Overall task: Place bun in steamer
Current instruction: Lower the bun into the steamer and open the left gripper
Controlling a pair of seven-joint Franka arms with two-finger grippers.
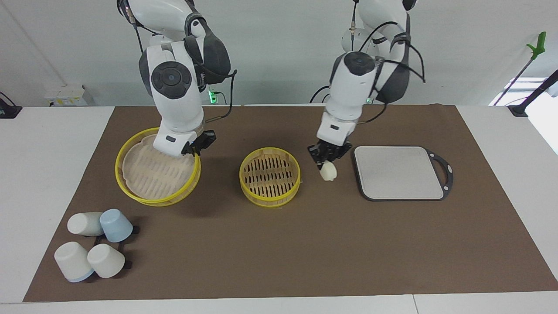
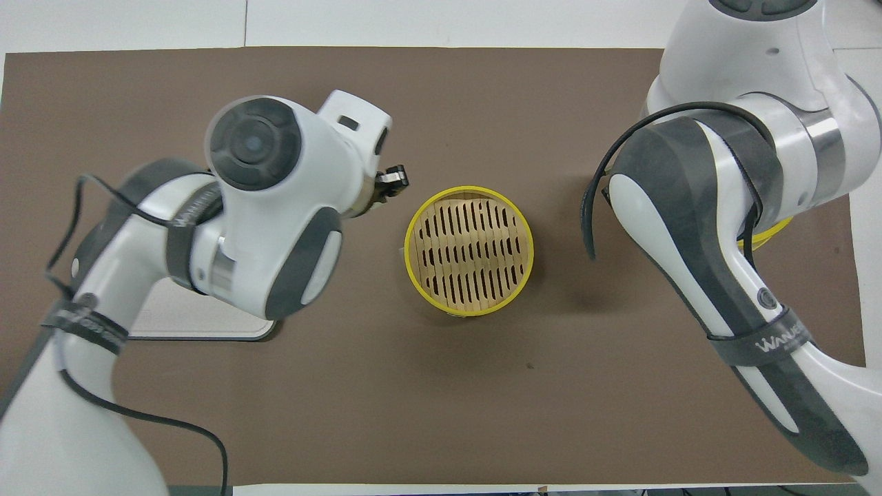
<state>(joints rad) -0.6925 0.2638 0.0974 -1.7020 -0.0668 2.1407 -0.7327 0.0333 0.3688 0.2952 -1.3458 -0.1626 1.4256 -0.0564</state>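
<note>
The bun (image 1: 328, 172) remains outside the empty steamer basket (image 1: 270, 176), so the robot's right gripper should hold the lid off to the side until the left gripper puts the bun in.
My left gripper (image 1: 326, 162) is shut on the cream-white bun (image 1: 328, 172) and holds it well above the mat, between the steamer basket (image 1: 270, 175) and the grey cutting board. The basket is open and empty, with a yellow rim and a tan slatted base; it also shows in the overhead view (image 2: 468, 249). My right gripper (image 1: 198, 146) is shut on the rim of the steamer lid (image 1: 152, 170) and holds it tilted above the mat toward the right arm's end. In the overhead view the left gripper (image 2: 394, 180) shows beside the basket, the bun is hidden, and only a sliver of the lid (image 2: 768, 235) shows.
The grey cutting board (image 1: 399, 172) lies toward the left arm's end, beside the bun; the left arm partly covers it in the overhead view (image 2: 193, 322). Several white and blue cups (image 1: 93, 246) lie on a black rack farther from the robots, at the right arm's end.
</note>
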